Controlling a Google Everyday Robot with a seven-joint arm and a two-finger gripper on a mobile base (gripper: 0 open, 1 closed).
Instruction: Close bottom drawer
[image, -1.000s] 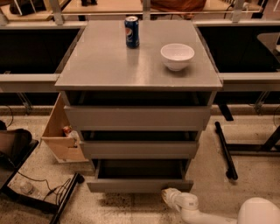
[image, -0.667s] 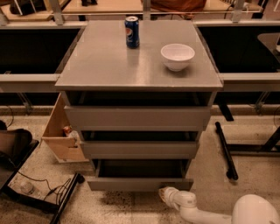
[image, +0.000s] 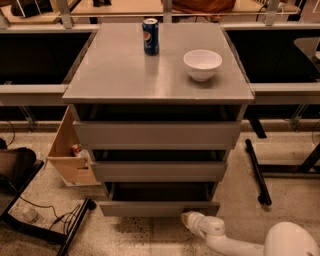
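Note:
My gripper should stay against the bottom drawer's front (image: 172, 209), where it is now, and keep pushing the drawer in until its front is even with the drawers (image: 160, 171) above.
The grey cabinet (image: 150, 75) has three flat handleless drawer fronts. The bottom drawer (image: 159, 207) is the lowest and narrowest-looking; it stands pulled out a little, with a dark gap above its front. My white arm (image: 225, 237) comes in from the lower right. Its gripper (image: 189, 218) sits low against the right part of the bottom drawer's front, touching it near its lower edge.
A blue soda can (image: 150, 36) and a white bowl (image: 202, 64) stand on the cabinet top. An open cardboard box (image: 70, 152) sits left of the cabinet. A black bag and cables (image: 20, 175) lie at lower left. A black stand leg (image: 257, 172) lies at right.
My arm and gripper have moved left and slightly forward along the floor, up against the bottom drawer's front. The drawer has been pushed in slightly.

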